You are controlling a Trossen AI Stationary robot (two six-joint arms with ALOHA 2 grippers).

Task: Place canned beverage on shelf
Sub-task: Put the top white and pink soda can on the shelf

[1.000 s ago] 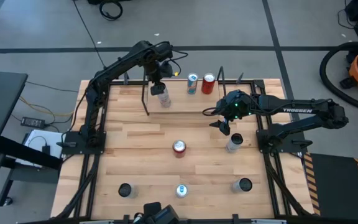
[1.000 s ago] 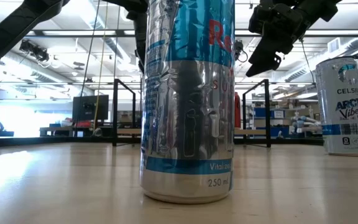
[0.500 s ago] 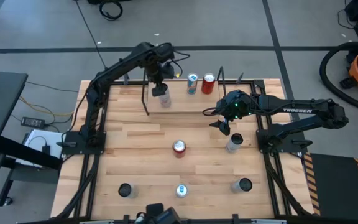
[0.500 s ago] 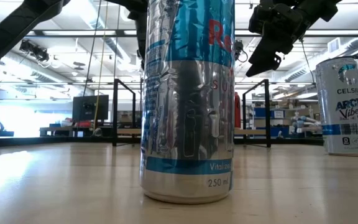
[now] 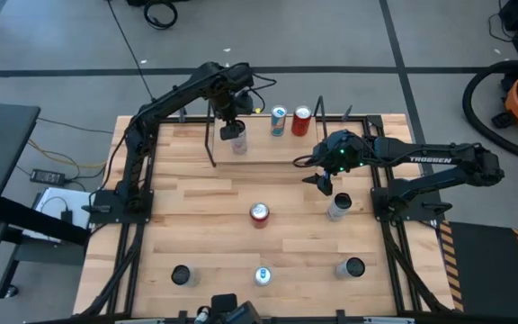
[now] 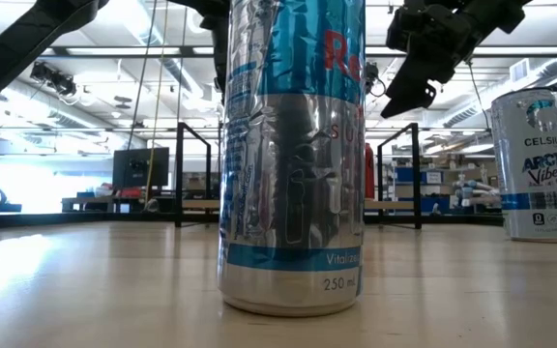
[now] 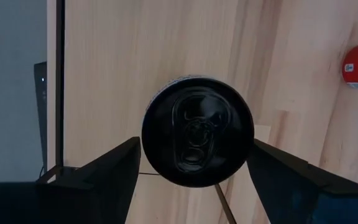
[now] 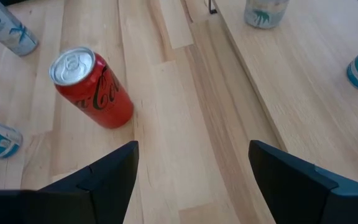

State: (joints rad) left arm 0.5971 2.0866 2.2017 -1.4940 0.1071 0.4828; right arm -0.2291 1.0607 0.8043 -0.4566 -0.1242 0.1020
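The pale can sits nearer the shelf's front edge (image 5: 248, 163) than its neighbours, so my left gripper should back off and my right gripper should take the can (image 5: 240, 144).
My left gripper (image 5: 233, 126) is over the left part of the shelf (image 5: 272, 149), a pale board between black wire frames. It is open around a pale can with a dark top (image 7: 197, 130). A blue-and-silver can (image 5: 279, 120) and a red can (image 5: 302, 120) stand on the shelf's far side. My right gripper (image 5: 323, 184) hangs open and empty above the table, right of the middle, and also shows in the low view (image 6: 409, 92). A red cola can (image 8: 92, 87) stands on the table ahead of it. My left gripper has the can's side wall just below its top rim (image 7: 146, 142) between its two fingers, one on each side. The fingers come from above and point down. The can is upright under the gripper. Its base rests on the shelf board.
A white can (image 5: 338, 205) stands close by my right gripper. The red cola can (image 5: 259, 213) is mid-table. Three more cans stand near the front edge (image 5: 181, 274) (image 5: 262, 275) (image 5: 352, 267). The shelf's black frame (image 5: 212, 135) rises beside my left gripper.
My left gripper has stayed almost still over the shelf and opened a little, and the can is upright between the fingers.
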